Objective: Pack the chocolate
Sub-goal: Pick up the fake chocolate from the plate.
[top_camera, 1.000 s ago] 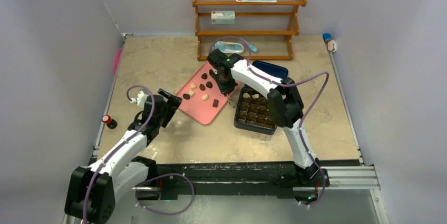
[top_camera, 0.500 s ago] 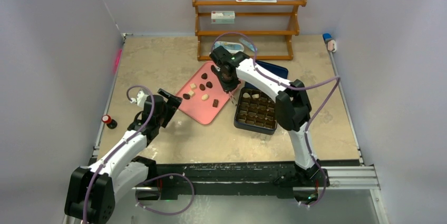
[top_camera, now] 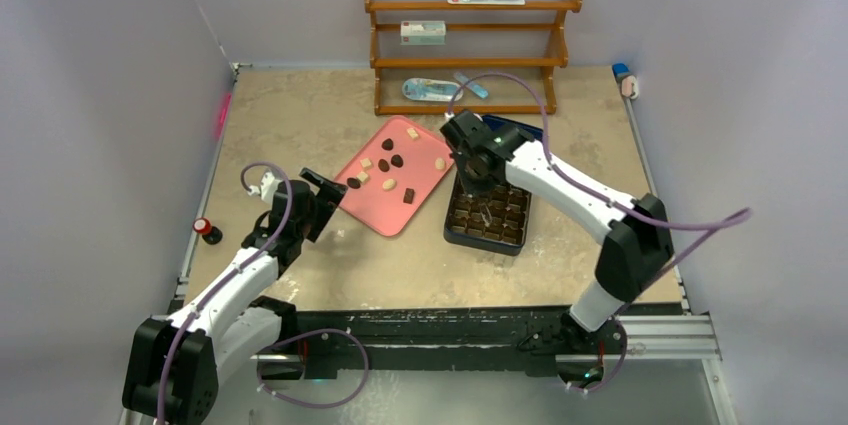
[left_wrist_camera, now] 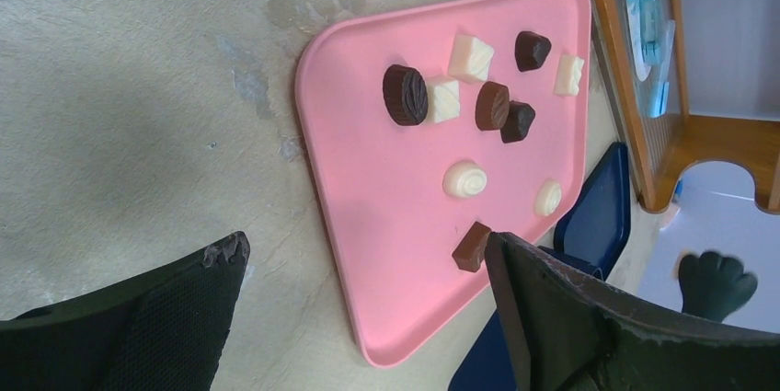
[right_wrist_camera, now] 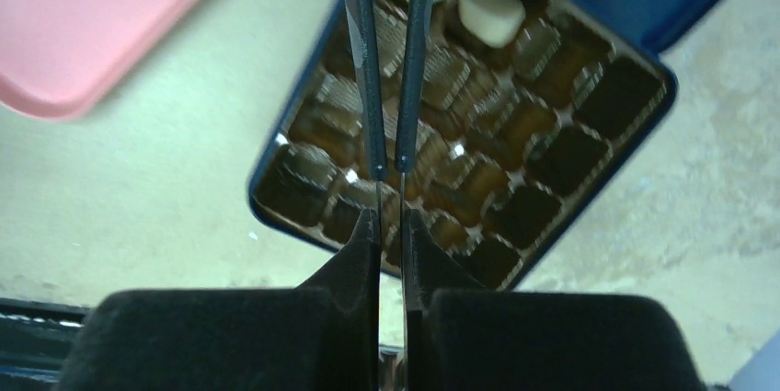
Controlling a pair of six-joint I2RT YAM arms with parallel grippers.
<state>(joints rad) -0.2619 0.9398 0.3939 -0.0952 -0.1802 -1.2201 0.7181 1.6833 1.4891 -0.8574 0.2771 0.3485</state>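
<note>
I should carry on holding the tweezers shut with my right gripper until they reach an empty cell, then let go there, because the box's cells (right_wrist_camera: 561,51) next to the cream pieces are empty.
Several chocolate pieces (top_camera: 385,165), dark and cream, lie on the pink tray (top_camera: 385,213); the left wrist view shows them (left_wrist_camera: 405,94) on the tray (left_wrist_camera: 386,189). My left gripper (top_camera: 325,195) (left_wrist_camera: 363,244) is open at the tray's near-left corner, empty. My right gripper (top_camera: 481,188) (right_wrist_camera: 391,221) is shut on thin tweezers (right_wrist_camera: 386,87) over the dark gridded box (top_camera: 500,232) (right_wrist_camera: 561,152). Two cream pieces (right_wrist_camera: 492,12) sit in the box's far cells. One of them shows between the tweezer prongs at the frame's top edge; whether it is gripped I cannot tell.
The box's blue lid (top_camera: 522,130) lies open behind it. A wooden shelf (top_camera: 470,63) with packets stands at the back. A small red-capped object (top_camera: 206,229) sits at the left edge, a pink marker (top_camera: 222,115) by the left wall, and a small object (top_camera: 626,82) at the far right.
My right arm has swung right, from above the pink tray to above the gridded box, with the tweezers still in its jaws. The left arm has stayed put.
</note>
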